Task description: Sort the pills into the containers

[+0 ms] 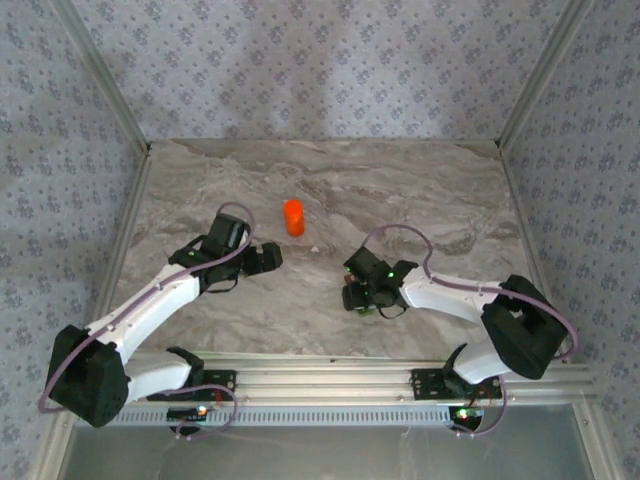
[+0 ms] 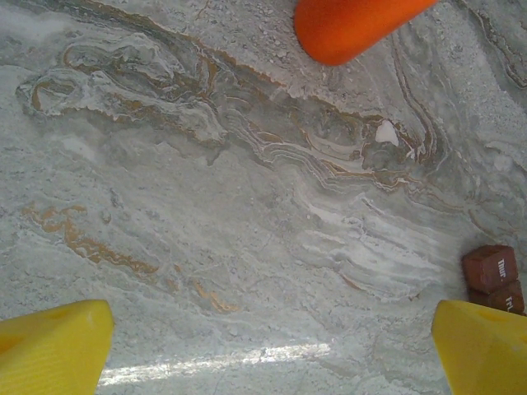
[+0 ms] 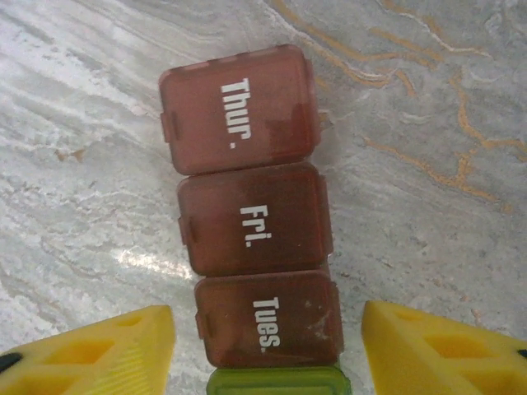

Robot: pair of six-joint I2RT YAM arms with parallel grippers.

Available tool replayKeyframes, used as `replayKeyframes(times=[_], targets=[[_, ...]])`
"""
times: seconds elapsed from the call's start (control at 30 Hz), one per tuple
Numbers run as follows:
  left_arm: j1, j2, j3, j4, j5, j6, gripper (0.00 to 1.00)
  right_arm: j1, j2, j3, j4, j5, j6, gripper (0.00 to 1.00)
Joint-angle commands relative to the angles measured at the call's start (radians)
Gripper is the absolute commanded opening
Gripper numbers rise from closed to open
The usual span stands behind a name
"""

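Observation:
I should use my right gripper to grip the container at Tues. and bring the container's Thur. end over, because the pill container's closed Thur. section (image 3: 239, 111) is far away from my left gripper.
The containers (image 3: 251, 222) are a red-brown strip of lidded compartments marked Thur., Fri. and Tues., with a green end (image 3: 276, 383), lying flat with all lids closed. My right gripper (image 3: 268, 350) straddles the Tues. compartment, with a gap of table showing on each side of the strip, so it is open and not touching. From above, the right gripper (image 1: 358, 297) covers most of the strip. My left gripper (image 2: 268, 354) is open over bare table, and from above the left gripper (image 1: 270, 258) sits near an orange bottle (image 1: 292, 217). A small white piece (image 2: 386, 132), possibly a pill, lies below the bottle (image 2: 354, 29).
The marble table (image 1: 420, 190) is bounded by metal rails and patterned walls. In the left wrist view the far end of the containers (image 2: 494, 276) shows at the right edge. The orange bottle stands upright between the arms, nearer the left one.

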Motion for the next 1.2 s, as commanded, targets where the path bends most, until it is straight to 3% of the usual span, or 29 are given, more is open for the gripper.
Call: replayKeyframes(times=[0.0, 0.27, 0.53, 0.6, 0.7, 0.87, 1.17], targets=[[-0.006, 0.001, 0.011, 0.018, 0.004, -0.014, 1.0, 0.003, 0.029, 0.003, -0.007, 0.018, -0.002, 0.56], [-0.005, -0.02, 0.021, 0.04, 0.034, -0.05, 1.0, -0.028, 0.012, -0.016, 0.012, -0.041, -0.064, 0.23], [-0.005, -0.028, 0.072, 0.147, 0.236, -0.107, 0.96, -0.175, -0.223, -0.033, 0.042, -0.258, -0.151, 0.18], [-0.005, -0.015, 0.088, 0.155, 0.252, -0.127, 0.96, -0.211, -0.247, -0.02, 0.013, -0.267, -0.152, 0.22], [-0.006, -0.011, 0.089, 0.168, 0.237, -0.14, 0.96, -0.214, -0.221, 0.016, -0.023, -0.237, -0.146, 0.43], [-0.004, -0.019, 0.083, 0.117, 0.144, -0.139, 0.97, -0.106, -0.111, 0.107, -0.092, -0.139, -0.083, 0.66], [0.036, -0.058, 0.013, 0.112, 0.113, -0.165, 0.98, 0.031, 0.149, 0.285, -0.274, 0.063, 0.08, 0.68]])
